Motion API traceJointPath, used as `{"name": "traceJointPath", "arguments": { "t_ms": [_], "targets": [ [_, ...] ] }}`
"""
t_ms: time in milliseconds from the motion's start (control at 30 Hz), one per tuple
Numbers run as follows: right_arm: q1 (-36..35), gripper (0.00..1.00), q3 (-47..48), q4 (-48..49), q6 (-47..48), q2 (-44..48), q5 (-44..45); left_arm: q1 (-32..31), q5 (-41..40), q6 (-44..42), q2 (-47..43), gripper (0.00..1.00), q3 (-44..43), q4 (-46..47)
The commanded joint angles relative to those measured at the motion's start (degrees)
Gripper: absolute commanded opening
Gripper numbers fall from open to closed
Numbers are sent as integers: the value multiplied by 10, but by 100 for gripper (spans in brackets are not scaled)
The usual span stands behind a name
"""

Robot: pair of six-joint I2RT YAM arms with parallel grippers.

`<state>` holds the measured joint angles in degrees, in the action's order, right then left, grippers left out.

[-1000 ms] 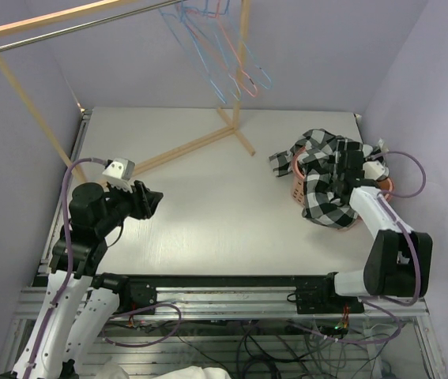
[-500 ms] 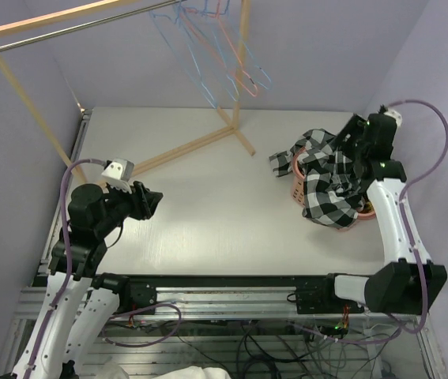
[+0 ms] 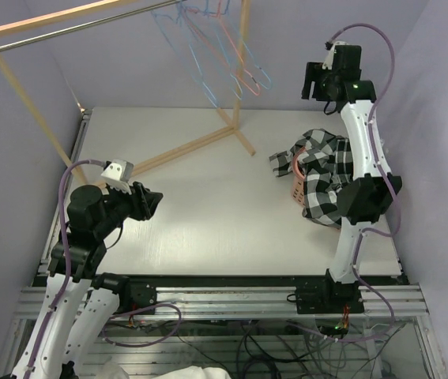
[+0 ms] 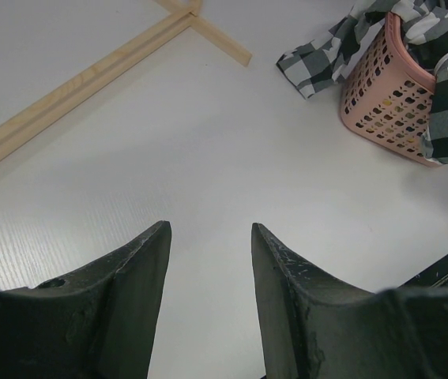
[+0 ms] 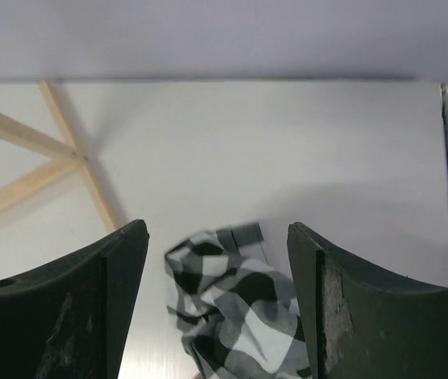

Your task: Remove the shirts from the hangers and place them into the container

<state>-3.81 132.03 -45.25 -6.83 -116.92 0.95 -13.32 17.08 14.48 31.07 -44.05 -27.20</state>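
My right gripper is moving toward the sleeve's loose end (image 3: 280, 166) and should go on before the fingers close there, because the checked shirt's sleeve trails free past the pink container's rim (image 3: 296, 160).
The black-and-white checked shirt (image 3: 328, 175) lies heaped in and over the pink container (image 3: 295, 186) at the table's right side, one sleeve trailing left onto the table. My right gripper (image 3: 318, 82) is raised high above it, open and empty. Below and between its fingers the shirt (image 5: 235, 316) shows in the right wrist view. Empty light blue and pink hangers (image 3: 222, 49) hang from the rack's rod. At the near left, my left gripper (image 3: 149, 202) hovers open over bare table, holding nothing. From the left wrist, the container (image 4: 383, 96) and shirt (image 4: 325, 57) are far right.
A wooden rack frame (image 3: 26, 99) stands along the left and back, and its floor brace (image 3: 186, 147) crosses the table diagonally. The same brace (image 4: 81, 84) runs ahead of the left gripper. Purple walls close in on both sides.
My right gripper opened, let go of the shirt in the container and rose well above it toward the back wall. The left arm has not moved.
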Motion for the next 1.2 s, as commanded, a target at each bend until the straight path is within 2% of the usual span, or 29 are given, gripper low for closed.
{"name": "traceJointPath", "arguments": {
  "t_ms": [0,67,200,533,833,1167],
  "targets": [
    [-1,72,13,-89,54,-12,-13,-5,10,6,-5,56,9,22],
    [-8,73,-31,-71,58,3,-13,-5,11,5,-6,56,9,22],
    [-22,73,-45,-101,68,-16,20,-6,12,5,-8,56,9,22],
    [-49,73,-122,-99,71,9,45,-7,10,6,-11,55,9,22],
    [-64,73,-121,-101,84,-20,88,-11,6,6,-14,55,9,22],
    [-88,67,-107,-105,95,-69,118,-13,5,7,-14,55,9,21]
  ]
}}
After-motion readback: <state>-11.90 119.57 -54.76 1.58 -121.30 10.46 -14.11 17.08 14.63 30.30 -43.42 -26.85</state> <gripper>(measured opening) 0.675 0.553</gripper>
